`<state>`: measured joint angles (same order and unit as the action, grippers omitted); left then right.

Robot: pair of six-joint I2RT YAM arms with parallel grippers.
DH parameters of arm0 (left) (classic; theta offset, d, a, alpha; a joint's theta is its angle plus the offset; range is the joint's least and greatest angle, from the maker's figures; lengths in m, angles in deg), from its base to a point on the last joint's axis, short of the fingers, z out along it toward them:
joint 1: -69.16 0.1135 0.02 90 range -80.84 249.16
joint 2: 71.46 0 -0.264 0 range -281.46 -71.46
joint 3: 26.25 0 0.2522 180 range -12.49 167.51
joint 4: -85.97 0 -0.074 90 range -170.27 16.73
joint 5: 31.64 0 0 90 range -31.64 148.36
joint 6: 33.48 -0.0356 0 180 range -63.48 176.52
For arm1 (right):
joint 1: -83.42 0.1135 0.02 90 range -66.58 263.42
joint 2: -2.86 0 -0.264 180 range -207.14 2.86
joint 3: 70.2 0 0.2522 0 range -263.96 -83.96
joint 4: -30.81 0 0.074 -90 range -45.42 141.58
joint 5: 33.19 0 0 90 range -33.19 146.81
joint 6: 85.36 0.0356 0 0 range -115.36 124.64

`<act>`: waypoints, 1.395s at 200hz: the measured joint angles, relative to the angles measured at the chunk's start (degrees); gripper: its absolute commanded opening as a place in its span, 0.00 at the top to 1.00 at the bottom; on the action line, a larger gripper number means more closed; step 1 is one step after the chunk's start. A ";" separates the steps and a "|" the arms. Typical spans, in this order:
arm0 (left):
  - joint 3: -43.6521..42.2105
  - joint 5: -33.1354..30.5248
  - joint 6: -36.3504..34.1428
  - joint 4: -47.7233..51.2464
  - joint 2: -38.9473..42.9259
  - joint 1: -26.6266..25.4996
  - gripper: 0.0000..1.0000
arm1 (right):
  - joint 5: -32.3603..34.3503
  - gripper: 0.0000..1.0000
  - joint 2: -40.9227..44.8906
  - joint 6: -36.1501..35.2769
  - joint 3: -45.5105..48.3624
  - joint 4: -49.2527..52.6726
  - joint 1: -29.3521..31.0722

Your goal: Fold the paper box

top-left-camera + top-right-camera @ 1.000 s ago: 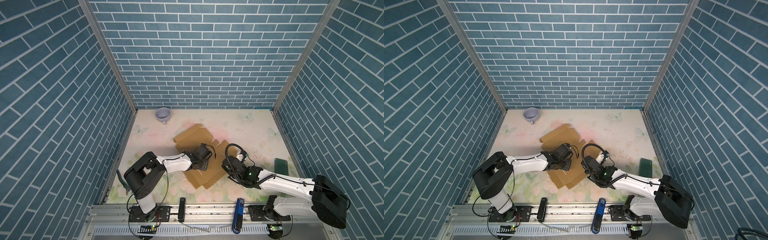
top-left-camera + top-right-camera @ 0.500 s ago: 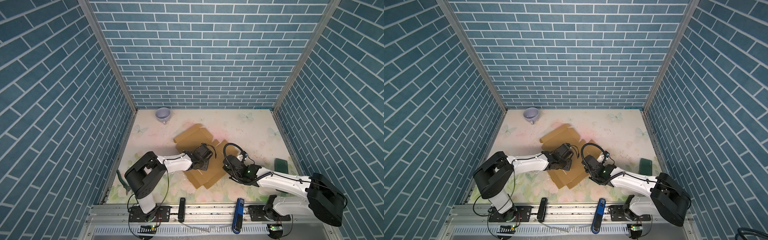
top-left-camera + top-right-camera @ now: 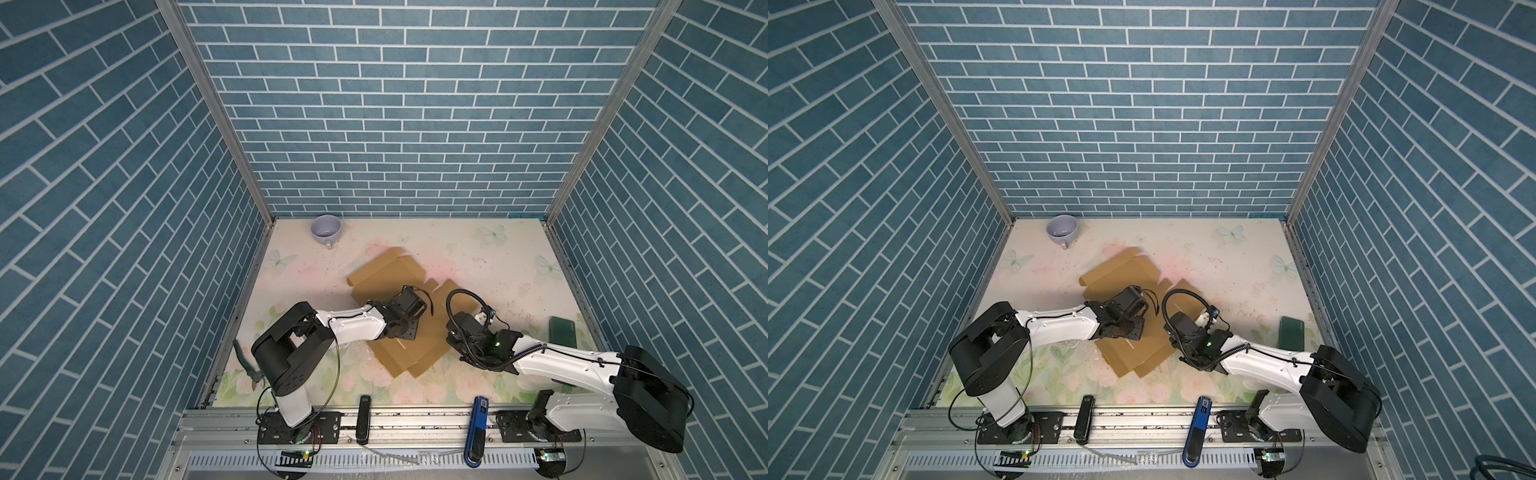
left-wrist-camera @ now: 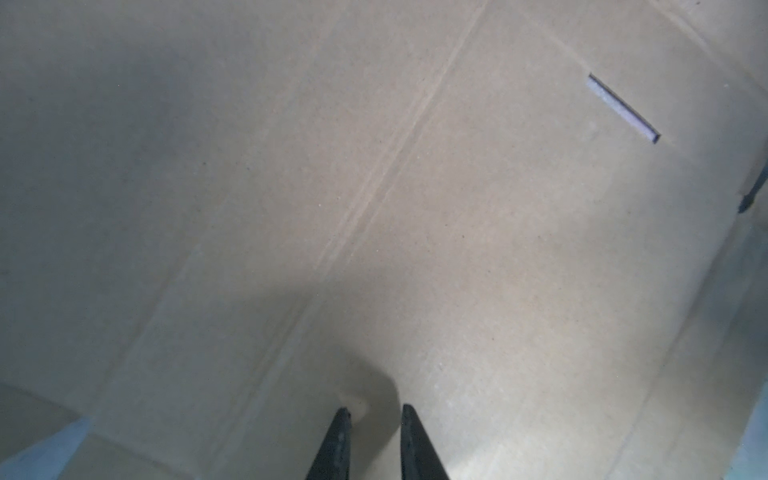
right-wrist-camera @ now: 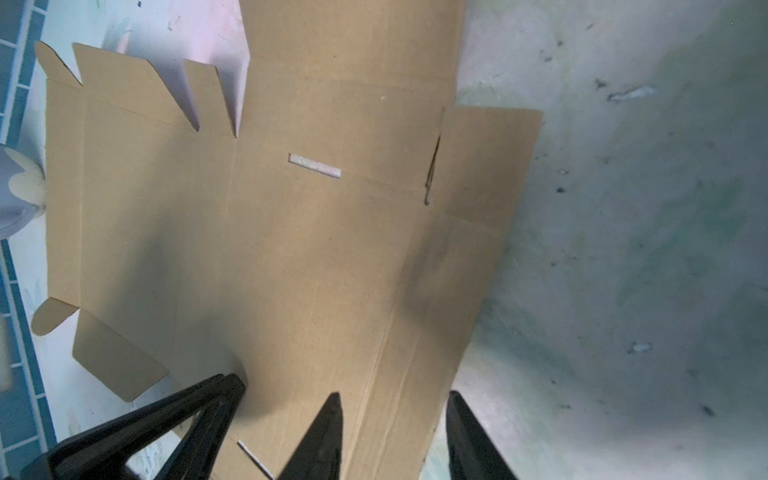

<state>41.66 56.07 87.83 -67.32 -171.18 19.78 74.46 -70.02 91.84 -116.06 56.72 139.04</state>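
Observation:
The paper box sits slanted, its end flap point(image 5: 352, 32) far from my left gripper, so my right gripper should pinch its long side edge point(image 5: 460, 356) and turn the box.
The paper box point(image 3: 390, 274) point(image 3: 1121, 270) lies as a flat tan cardboard blank in the middle of the table, its flaps spread out. My left gripper point(image 3: 406, 332) point(image 3: 1134, 330) point(image 4: 376, 409) points down onto its near half. Its tips touch the cardboard point(image 4: 457, 208) with only a narrow gap and nothing between them. My right gripper point(image 3: 452, 337) point(image 3: 1173, 332) point(image 5: 395, 399) stands open at the blank's right edge. One finger is over the cardboard point(image 5: 291, 249) and the other over bare table. The left gripper's fingers point(image 5: 216, 399) show beside it.
A lavender cup point(image 3: 326, 229) point(image 3: 1062, 229) stands at the back left. A dark green flat object point(image 3: 562, 330) point(image 3: 1291, 332) lies by the right wall. Green-handled pliers point(image 3: 245, 365) lie at the left edge. Black point(image 3: 365, 424) and blue point(image 3: 478, 428) objects sit on the front rail.
My right gripper has opened its jaws and shifted slightly down and toward the front. The left arm and the cardboard have stayed put.

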 measured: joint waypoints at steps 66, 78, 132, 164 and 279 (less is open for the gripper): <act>0.00 -0.20 0.42 0.02 -0.02 -0.02 0.77 | -0.94 0.54 -2.82 2.36 3.85 -7.23 0.63; 0.00 -0.17 0.44 0.02 -0.04 -0.04 0.77 | -0.79 0.53 -3.21 2.54 4.70 -10.56 0.63; 0.20 -0.20 0.44 0.02 -0.28 -0.04 0.78 | -0.11 0.54 -4.63 2.23 7.08 -20.63 0.63; 0.28 -0.20 0.46 0.02 -0.37 -0.04 0.78 | 0.11 0.63 -4.22 0.92 7.10 -20.76 0.63; 1.22 0.20 0.85 0.35 -0.90 -0.04 0.70 | 0.31 0.90 -7.45 -0.09 5.95 -19.93 0.63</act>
<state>42.89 56.27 88.69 -66.97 -172.07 19.73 74.76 -77.47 91.75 -110.11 36.78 139.67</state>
